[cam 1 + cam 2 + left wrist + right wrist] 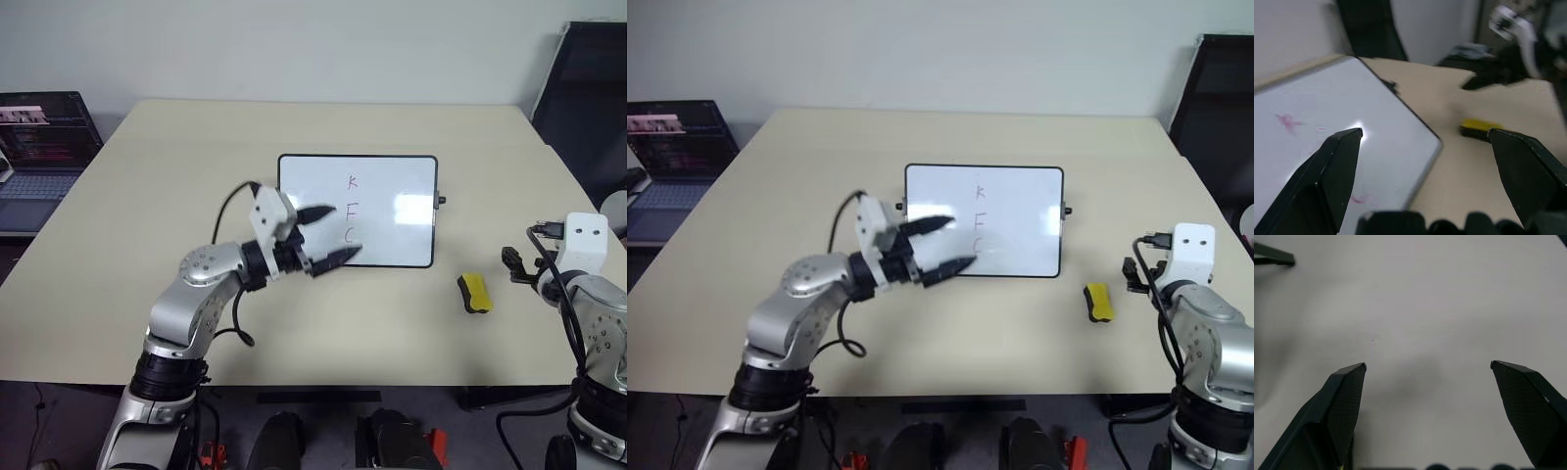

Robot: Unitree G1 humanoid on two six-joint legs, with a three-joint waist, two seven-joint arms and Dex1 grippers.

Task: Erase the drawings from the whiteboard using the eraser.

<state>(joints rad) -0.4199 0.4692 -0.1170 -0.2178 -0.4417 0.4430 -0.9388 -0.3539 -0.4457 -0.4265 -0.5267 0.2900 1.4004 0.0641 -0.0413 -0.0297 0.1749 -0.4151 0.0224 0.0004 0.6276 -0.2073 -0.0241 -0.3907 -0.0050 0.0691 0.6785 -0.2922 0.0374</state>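
The eraser is clear of the whiteboard's corner [431,265], so my right gripper should keep going toward it with open fingers until they are around the eraser's narrow middle [474,293].
The whiteboard [397,223] stands at the middle of the table. The drawings [353,208] are small red letters K, F and C in a column left of its centre. My left gripper [343,232] hovers open in front of the board's lower left part, pointing right, its fingertips beside the F and C. The yellow eraser [474,293] lies on the table off the board's lower right corner, and it also appears in the left wrist view [1476,129]. My right gripper [1427,366] is open over bare tabletop, to the right of the eraser, holding nothing.
An open laptop [39,147] sits on a side surface off the table's left edge. A black chair [588,88] stands behind the table's far right corner. The beige table [176,166] extends well beyond the board on every side.
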